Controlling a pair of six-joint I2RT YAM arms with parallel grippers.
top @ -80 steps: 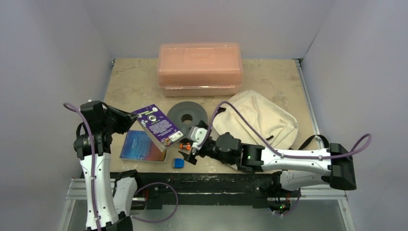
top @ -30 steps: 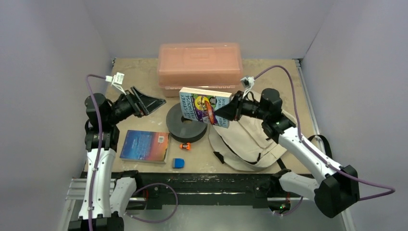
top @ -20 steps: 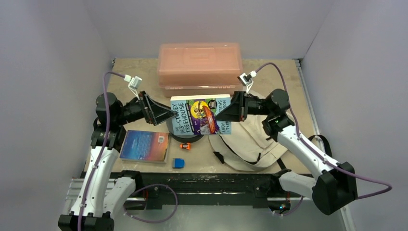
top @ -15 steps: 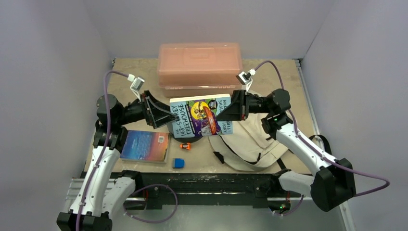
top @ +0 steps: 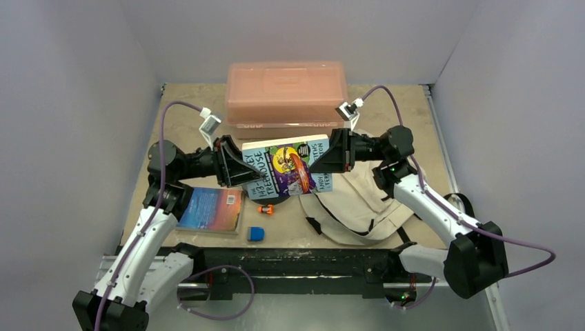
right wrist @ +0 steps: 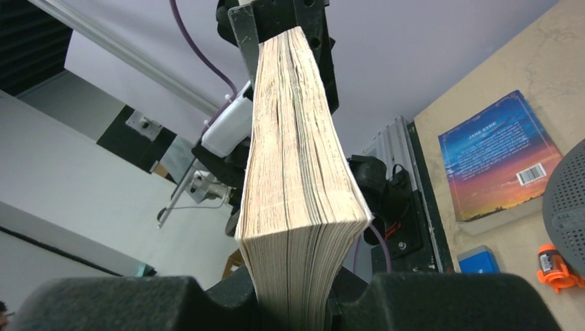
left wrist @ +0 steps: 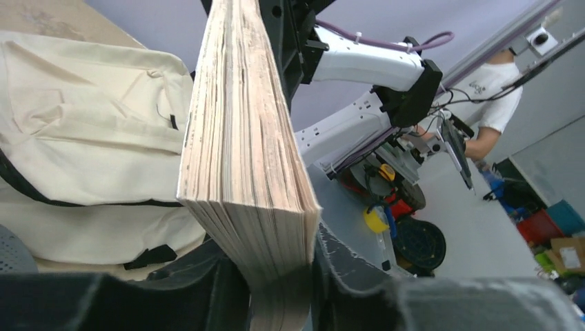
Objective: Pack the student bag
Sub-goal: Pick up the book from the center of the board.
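The student bag's opening (top: 336, 216) is slumped shut, so my right gripper should leave the paperback to my left gripper and raise the bag's upper flap (top: 335, 202) before packing.
A thick paperback with a colourful cover (top: 286, 167) hangs in the air above the table's middle, held at both ends. My right gripper (top: 332, 154) is shut on its right edge, where the page block (right wrist: 296, 158) is pinched between the pads. My left gripper (top: 238, 169) is shut on its left edge, squeezing the pages (left wrist: 241, 138) between its fingers (left wrist: 207, 289). The student bag (top: 362, 196), cream with black straps, lies slumped on the table below and right of the book; it also shows in the left wrist view (left wrist: 90, 138).
A blue book (top: 210, 209) lies flat at the front left. Near it lie a small orange item (top: 267, 209) and a small blue block (top: 256, 234). A salmon-pink plastic box (top: 286, 96) stands at the back. A grey disc (right wrist: 569, 200) lies under the held book.
My left arm has swung right to the book's left edge and its jaws have closed on it. The right gripper has closed on the book and moved up.
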